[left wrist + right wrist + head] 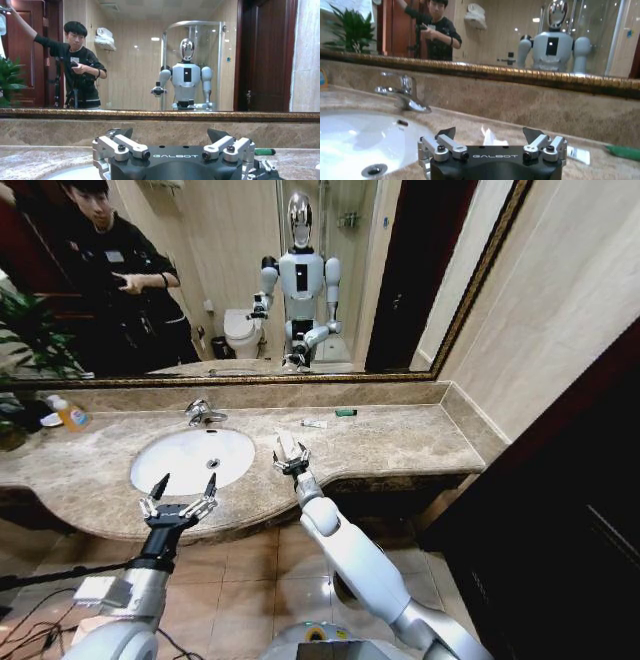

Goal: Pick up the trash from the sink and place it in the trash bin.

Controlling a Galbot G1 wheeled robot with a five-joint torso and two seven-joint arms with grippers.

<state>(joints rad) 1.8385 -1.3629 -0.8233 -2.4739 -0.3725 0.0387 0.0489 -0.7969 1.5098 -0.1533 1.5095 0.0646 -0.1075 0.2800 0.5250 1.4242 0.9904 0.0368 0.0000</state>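
Observation:
My right gripper will have the trash bin hidden below its arm on the floor, as a dark curved edge (pixel 341 588) peeks out there.
The white oval sink (pixel 170 470) lies in the beige marble countertop, with nothing but its drain showing in the basin. My left gripper (pixel 186 482) hovers open over the sink's near rim. My right gripper (pixel 288 452) is open over the counter just right of the basin, and a folded white paper wrapper (pixel 487 135) stands between its spread fingertips. Farther back on the counter lie a white tube (pixel 314 423) and a small green piece (pixel 345 412). The trash bin on the floor shows only as a dark curved edge below my right arm.
A chrome faucet (pixel 204 414) stands behind the basin. A bottle of orange liquid (pixel 71 416) sits at the counter's far left beside a plant. A mirror runs along the back wall, a dark door stands at the right, and the floor below is tiled.

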